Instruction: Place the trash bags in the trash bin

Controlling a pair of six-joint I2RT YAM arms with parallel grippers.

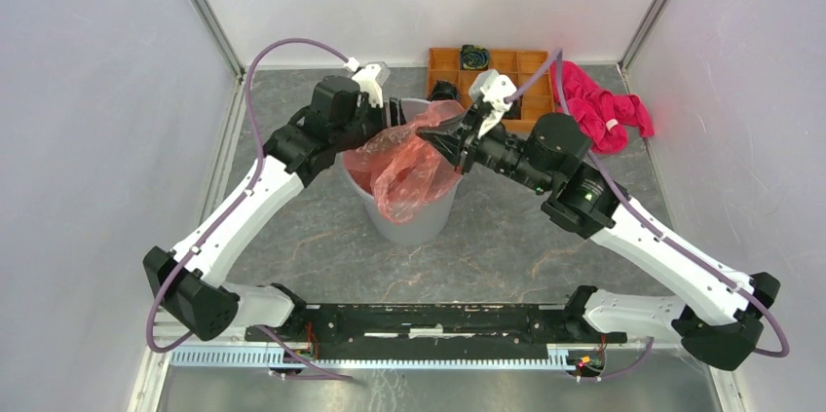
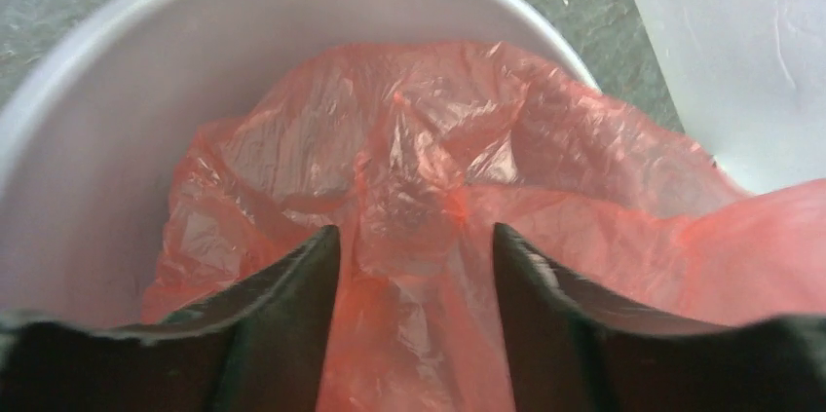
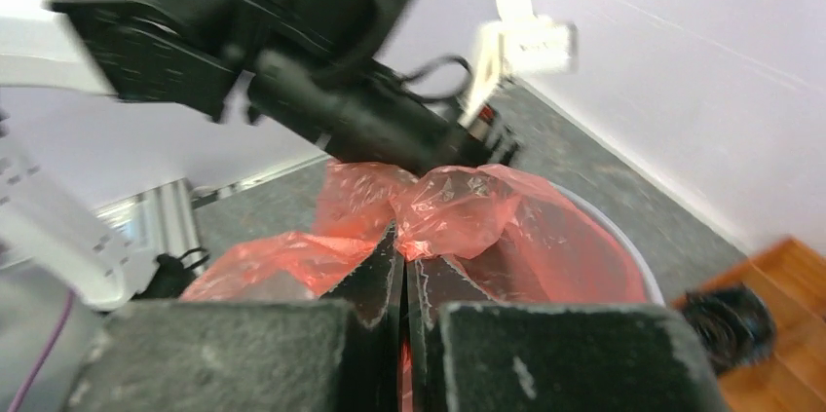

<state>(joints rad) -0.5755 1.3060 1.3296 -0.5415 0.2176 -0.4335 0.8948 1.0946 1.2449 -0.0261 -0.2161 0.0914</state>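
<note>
My right gripper is to bring the trash bag in over the bin's opening (image 1: 400, 143) before my left gripper spreads it, because the bag hangs bunched over the bin's front rim (image 1: 400, 202).
The trash bag (image 1: 404, 173), thin crinkly red-orange plastic, lies partly inside the light-grey trash bin (image 1: 417, 225) and drapes over its front rim. My right gripper (image 1: 431, 141) is shut on a bunched fold of the bag above the bin; in the right wrist view the film (image 3: 458, 212) is pinched at the fingertips (image 3: 404, 242), with the bin rim (image 3: 623, 248) behind. My left gripper (image 1: 388, 130) is at the bin's far left rim. In the left wrist view it is open (image 2: 416, 246), pointing into the bin (image 2: 195, 13), with the bag (image 2: 419, 159) lying between and beyond the jaws.
An orange-brown compartment tray (image 1: 531, 66) stands behind the bin with a dark item (image 1: 474, 56) in one compartment. A magenta-pink cloth (image 1: 599, 105) lies at the back right. White walls enclose the grey table on three sides.
</note>
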